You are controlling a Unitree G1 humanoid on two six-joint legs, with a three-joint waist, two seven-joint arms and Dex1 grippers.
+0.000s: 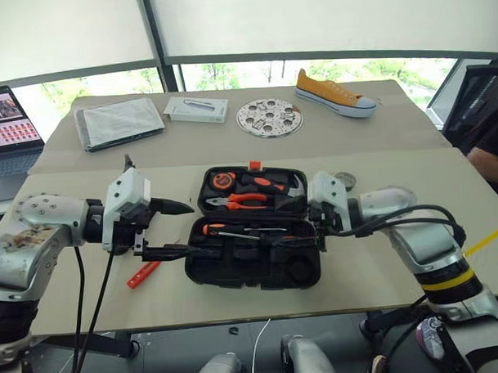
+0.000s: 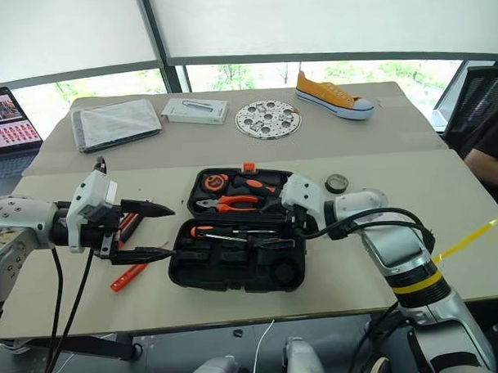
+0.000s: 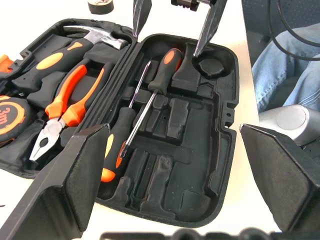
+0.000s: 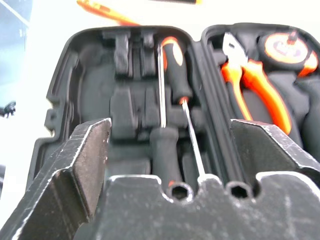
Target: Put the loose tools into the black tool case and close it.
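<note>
The slim orange tool [image 1: 143,274] will settle into a narrow slot [image 3: 145,176] between raised ribs in the black tool case when I lower it.
The black tool case [image 1: 256,272] lies open in the middle of the table. Two black-and-orange screwdrivers [image 3: 120,140] rest side by side in its near half. My left gripper [image 1: 178,230] hovers open at the case's left edge, with nothing between its fingers. My right gripper [image 4: 180,155] is open over the case's right end, above the screwdrivers, holding nothing. A slim orange tool [image 1: 142,274] lies loose on the table left of the case, below the left gripper. Another orange-black tool [image 2: 129,222] shows partly behind that gripper. A small dark tape roll [image 1: 344,181] sits right of the case.
The case's far half holds orange-handled pliers [image 1: 248,200], a hammer [image 1: 273,184] and a tape measure [image 1: 223,181]. At the back lie a grey pouch [image 1: 120,121], a white box [image 1: 195,109], a perforated disc [image 1: 269,118] and a yellow shoe [image 1: 334,95]. A laptop [image 1: 9,121] stands far left.
</note>
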